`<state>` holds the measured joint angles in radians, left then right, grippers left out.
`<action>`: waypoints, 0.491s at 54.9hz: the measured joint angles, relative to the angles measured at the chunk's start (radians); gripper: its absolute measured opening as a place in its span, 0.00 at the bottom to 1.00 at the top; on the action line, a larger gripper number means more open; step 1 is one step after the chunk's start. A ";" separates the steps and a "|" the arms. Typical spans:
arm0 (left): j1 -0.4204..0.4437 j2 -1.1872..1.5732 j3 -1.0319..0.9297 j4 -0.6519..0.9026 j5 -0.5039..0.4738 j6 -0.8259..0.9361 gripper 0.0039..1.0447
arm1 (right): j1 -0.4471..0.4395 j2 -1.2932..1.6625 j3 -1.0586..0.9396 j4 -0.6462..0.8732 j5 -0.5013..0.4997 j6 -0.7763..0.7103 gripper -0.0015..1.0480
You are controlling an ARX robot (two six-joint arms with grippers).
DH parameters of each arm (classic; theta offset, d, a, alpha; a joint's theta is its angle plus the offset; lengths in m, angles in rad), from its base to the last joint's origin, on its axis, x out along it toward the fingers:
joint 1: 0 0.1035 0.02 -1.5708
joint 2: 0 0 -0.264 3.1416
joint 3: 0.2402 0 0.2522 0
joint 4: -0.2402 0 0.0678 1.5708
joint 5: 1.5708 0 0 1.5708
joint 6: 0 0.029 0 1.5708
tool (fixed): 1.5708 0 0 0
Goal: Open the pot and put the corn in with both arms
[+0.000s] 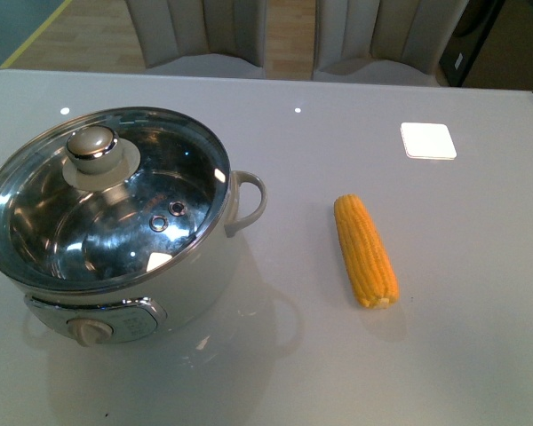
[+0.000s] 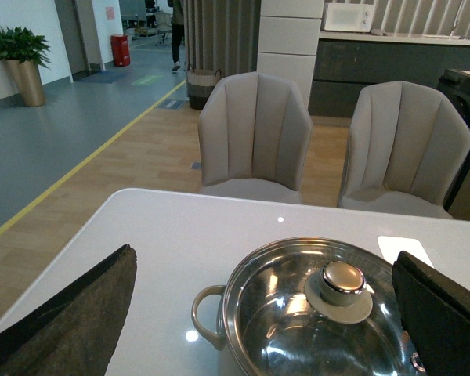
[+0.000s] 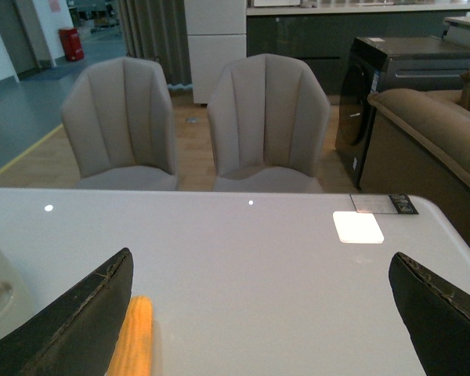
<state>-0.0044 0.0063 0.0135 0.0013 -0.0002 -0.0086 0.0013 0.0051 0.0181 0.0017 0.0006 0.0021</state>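
The cream-white pot [image 1: 195, 282] should be empty inside when the robot lifts off the glass lid, since only shiny metal [image 1: 93, 226] can be seen through the glass.
The cream-white pot [image 1: 195, 284] stands at the table's left with its glass lid [image 1: 115, 200] on and a round knob [image 1: 92, 146] on top. The yellow corn [image 1: 365, 250] lies on the table to the pot's right, tapered end pointing away. No arm shows in the front view. In the left wrist view my left gripper [image 2: 266, 313] is open, still short of the pot [image 2: 298, 313], its fingers [image 2: 70, 321] wide apart with the lid knob [image 2: 343, 282] showing between them. In the right wrist view my right gripper [image 3: 258, 321] is open, with the corn [image 3: 135, 338] beside one finger [image 3: 70, 325].
A bright white rectangle [image 1: 427, 139] lies on the grey table [image 1: 480, 355] at the back right. Two grey chairs [image 2: 254, 133] stand behind the table's far edge. A brown sofa [image 3: 431, 133] and a dark cabinet [image 3: 376, 86] are off to the right.
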 joint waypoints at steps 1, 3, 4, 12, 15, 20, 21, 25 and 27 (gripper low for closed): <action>0.000 0.000 0.000 0.000 0.000 0.000 0.93 | 0.000 0.000 0.000 0.000 0.000 0.000 0.92; 0.000 0.000 0.000 0.000 0.000 0.000 0.93 | 0.000 0.000 0.000 0.000 0.000 0.000 0.92; 0.000 0.000 0.000 0.000 0.000 0.000 0.93 | 0.000 0.000 0.000 0.000 0.000 0.000 0.92; 0.000 0.000 0.000 0.000 0.000 0.000 0.93 | 0.000 0.000 0.000 0.000 0.000 0.000 0.92; 0.000 0.000 0.000 0.000 0.000 0.000 0.93 | 0.000 0.000 0.000 0.000 0.000 0.000 0.92; 0.000 0.000 0.000 0.000 0.000 0.000 0.93 | 0.000 0.000 0.000 0.000 0.000 0.000 0.92; 0.000 0.000 0.000 0.000 0.000 0.000 0.93 | 0.000 0.000 0.000 0.000 0.000 0.000 0.92; 0.000 0.000 0.000 0.000 0.000 0.000 0.93 | 0.000 0.000 0.000 0.000 0.000 0.000 0.92; 0.000 0.000 0.000 0.000 0.000 0.000 0.93 | 0.000 0.000 0.000 0.000 0.000 0.000 0.92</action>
<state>-0.0040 0.0063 0.0132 0.0013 -0.0002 -0.0086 0.0013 0.0051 0.0181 0.0017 0.0006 0.0021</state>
